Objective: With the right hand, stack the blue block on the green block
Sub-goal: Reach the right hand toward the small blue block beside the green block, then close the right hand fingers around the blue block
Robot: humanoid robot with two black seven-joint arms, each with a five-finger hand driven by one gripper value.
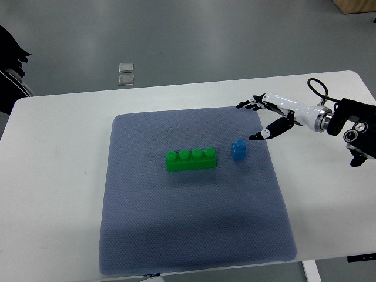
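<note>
The blue block [239, 150] is about as narrow as a green stud [197, 153]. It will stand over just one stud when I stack it.
A long green block [191, 160] with four studs lies on the grey-blue mat [194, 235], near its middle. Just to its right, a small gap away, stands a small blue block [239, 149]. My right hand [262, 119] comes in from the right edge and hovers above and to the right of the blue block, over the mat's far right corner. Its fingers are spread, thumb tip [256, 137] pointing toward the blue block, and it holds nothing. The left arm does not show.
The mat lies on a white table [53, 176]. Two small clear squares [126, 73] sit on the grey floor beyond the table's far edge. A dark object [9, 56] shows at the left edge.
</note>
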